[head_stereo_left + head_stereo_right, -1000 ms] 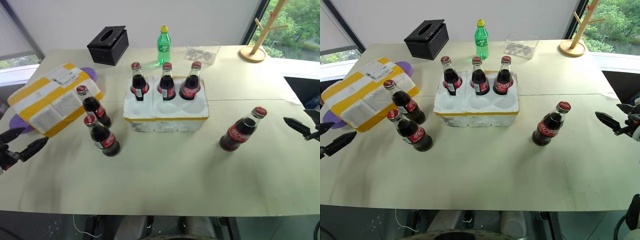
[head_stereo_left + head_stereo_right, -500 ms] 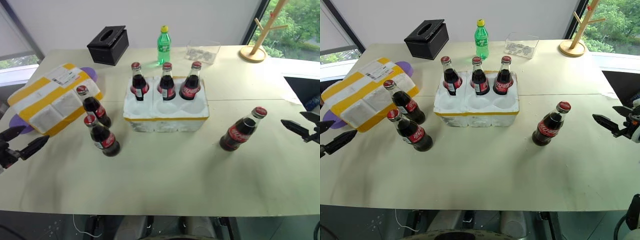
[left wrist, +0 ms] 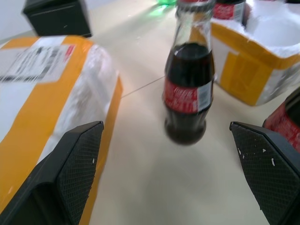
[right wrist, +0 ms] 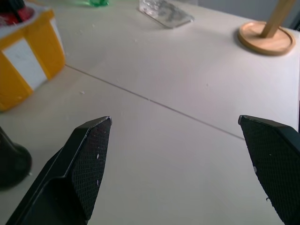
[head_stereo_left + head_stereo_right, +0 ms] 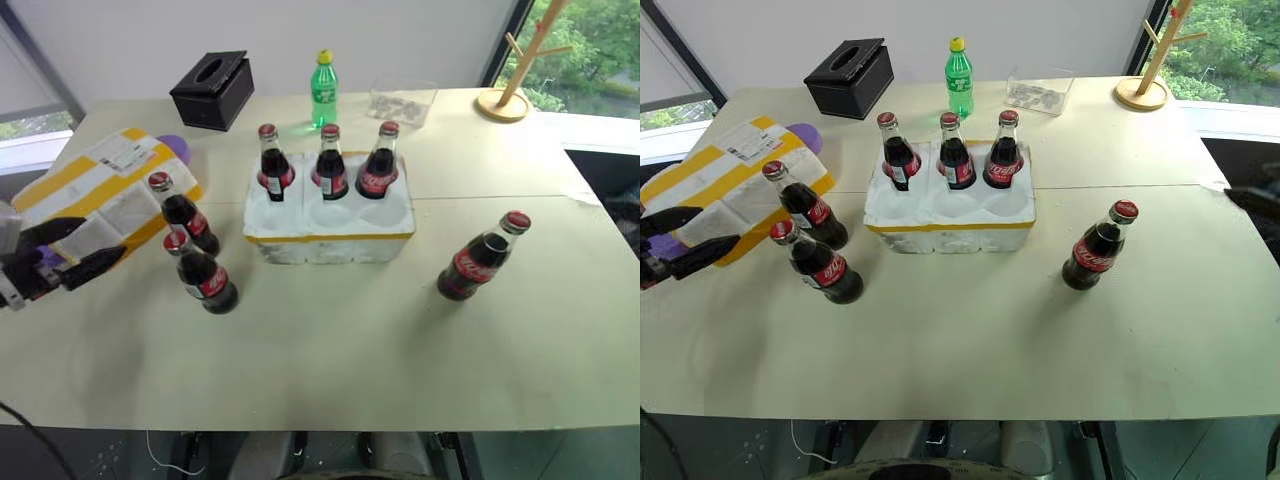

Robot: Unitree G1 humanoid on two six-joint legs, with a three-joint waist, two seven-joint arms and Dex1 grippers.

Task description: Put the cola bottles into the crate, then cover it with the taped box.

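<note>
The cola bottle [image 5: 188, 216] beside the taped box is centred ahead of the left gripper's open fingers, so the robot should carry on moving forward until the bottle has those fingers on either side of its body [image 3: 189, 82].
The crate [image 5: 330, 236] sits mid-table with three cola bottles [image 5: 331, 165] upright in its back wells; the front wells are bare. Two more cola bottles [image 5: 205, 276] stand loose to its left and one [image 5: 478, 262] stands to its right. The taped box [image 5: 95, 195] lies at the far left. My left gripper [image 5: 100, 240] is open in front of that box, pointing at the farther left bottle [image 3: 189, 93], which stands a little beyond its fingertips. In the right wrist view my right gripper [image 4: 175, 119] is open over bare table, with the crate's corner [image 4: 28, 51] off to one side.
A black tissue box [image 5: 213, 88], a green soda bottle [image 5: 322, 88] and a clear plastic container [image 5: 403, 102] line the far edge. A wooden stand [image 5: 510, 92] is at the back right. A purple object [image 5: 172, 146] peeks out behind the taped box.
My left gripper has risen and moved in toward the two loose bottles, now overlapping the taped box. My right gripper has lifted and slid almost past the right edge of the head views.
</note>
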